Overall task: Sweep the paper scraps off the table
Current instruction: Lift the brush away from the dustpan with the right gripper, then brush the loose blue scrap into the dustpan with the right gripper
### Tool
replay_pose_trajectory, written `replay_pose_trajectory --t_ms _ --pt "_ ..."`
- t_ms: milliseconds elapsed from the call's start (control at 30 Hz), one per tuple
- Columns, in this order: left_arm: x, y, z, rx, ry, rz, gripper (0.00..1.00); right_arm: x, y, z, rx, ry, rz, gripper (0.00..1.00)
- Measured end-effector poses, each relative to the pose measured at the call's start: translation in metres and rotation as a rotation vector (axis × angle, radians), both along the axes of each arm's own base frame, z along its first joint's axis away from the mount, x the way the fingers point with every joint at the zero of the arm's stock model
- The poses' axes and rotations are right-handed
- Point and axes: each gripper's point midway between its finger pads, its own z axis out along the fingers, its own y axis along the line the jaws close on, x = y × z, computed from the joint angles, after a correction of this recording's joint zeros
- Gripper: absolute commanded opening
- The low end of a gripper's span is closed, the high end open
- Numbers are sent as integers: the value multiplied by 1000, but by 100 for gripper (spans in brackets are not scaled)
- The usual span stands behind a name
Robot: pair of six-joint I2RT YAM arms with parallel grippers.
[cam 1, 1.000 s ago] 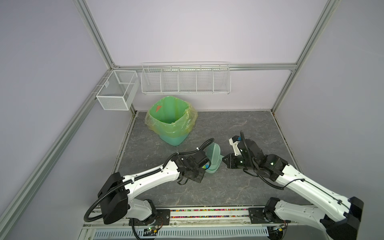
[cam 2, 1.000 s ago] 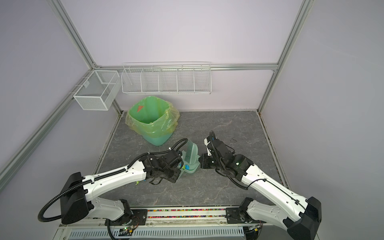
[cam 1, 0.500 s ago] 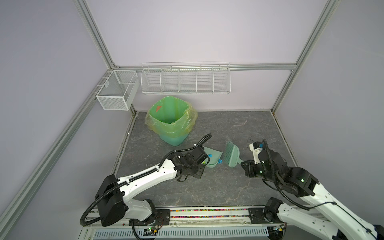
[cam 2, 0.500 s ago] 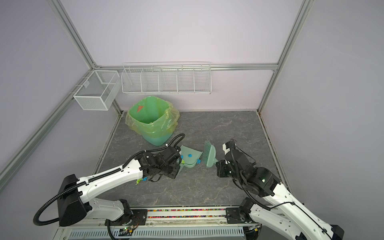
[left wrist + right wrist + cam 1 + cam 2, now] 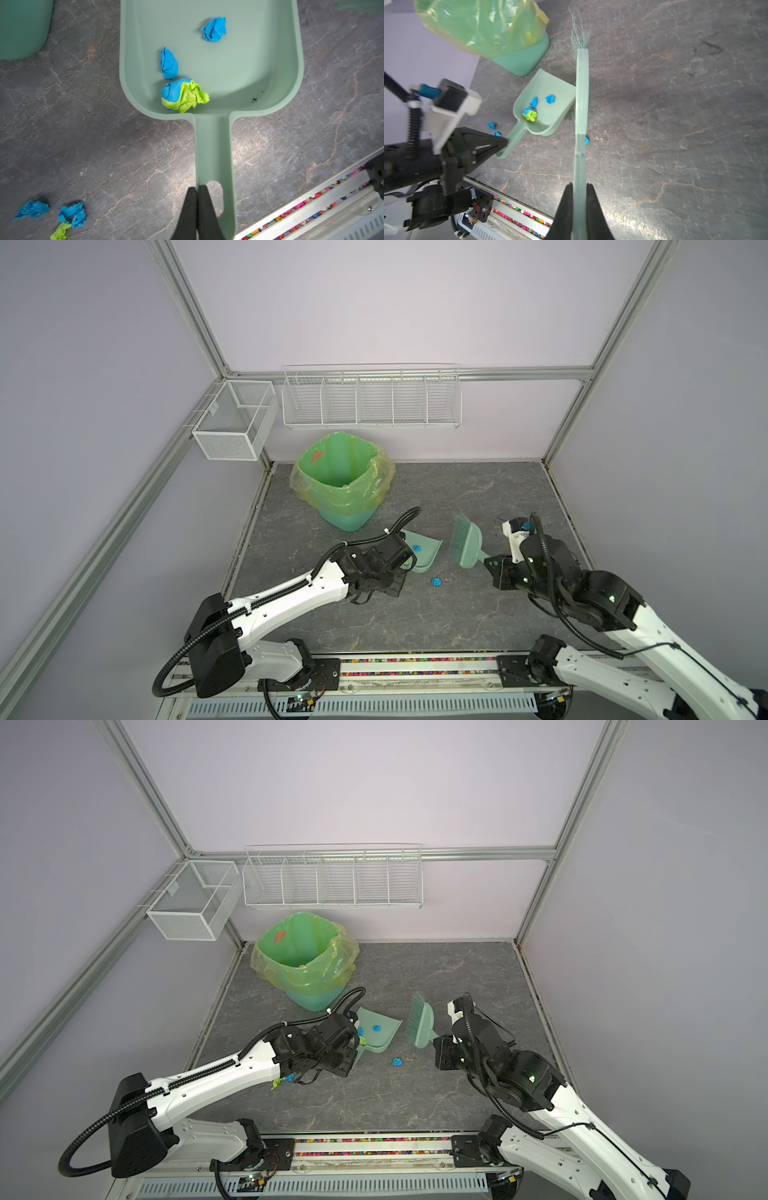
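The loose blue scrap (image 5: 436,581) is closer to the front rail than the opening of the dustpan (image 5: 424,552) is. My left gripper should pull the dustpan toward the rail before I sweep.
My left gripper (image 5: 197,188) is shut on the rim of the handle of the pale green dustpan (image 5: 239,68), which is held up above the dark table (image 5: 415,618). Three paper scraps sit in the pan: two blue (image 5: 214,29) (image 5: 169,64) and one blue and lime (image 5: 184,95). More paper scraps (image 5: 31,209) (image 5: 72,214) lie loose beside the handle. One blue scrap (image 5: 436,581) (image 5: 397,1061) rests between pan and brush. My right gripper (image 5: 579,185) is shut on the handle of the green brush (image 5: 581,104) (image 5: 467,545), held just right of the pan's mouth.
A green bin lined with a yellow-green bag (image 5: 343,481) (image 5: 305,957) stands behind the pan at the back left. Two white wire baskets (image 5: 372,398) (image 5: 235,423) hang on the walls. A front rail with coloured bits (image 5: 415,664) edges the table.
The brush, pressed into the tilted dustpan a second ago, has drawn back to the right with my right arm. The pan has come down flatter, and a blue scrap now shows beside it.
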Motion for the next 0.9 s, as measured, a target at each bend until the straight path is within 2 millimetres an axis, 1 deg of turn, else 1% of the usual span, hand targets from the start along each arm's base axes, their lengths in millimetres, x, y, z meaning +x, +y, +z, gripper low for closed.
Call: replay_pose_trajectory --t_ms 100,167,233,367,500,633,767,900 --pt "-2 3 -3 11 7 1 0 10 11 17 8 -19 8 7" --pt "-3 5 -5 17 9 1 0 15 12 17 -15 -18 1 7" --pt "-6 10 -7 28 17 1 0 15 6 8 -63 4 -13 7" --pt "-15 17 -6 29 41 -5 0 9 -10 -11 -165 64 -31 7" --pt "-31 23 -1 5 56 -23 0 3 -20 -25 -248 118 -28 7" --pt "-55 30 -5 24 92 -53 0 3 -20 -38 -321 171 -7 7" --pt "-78 33 -13 70 124 -92 0 6 -14 -47 -363 213 19 7" --pt "-88 35 -19 92 142 -103 0 9 -6 -55 -387 247 49 7"
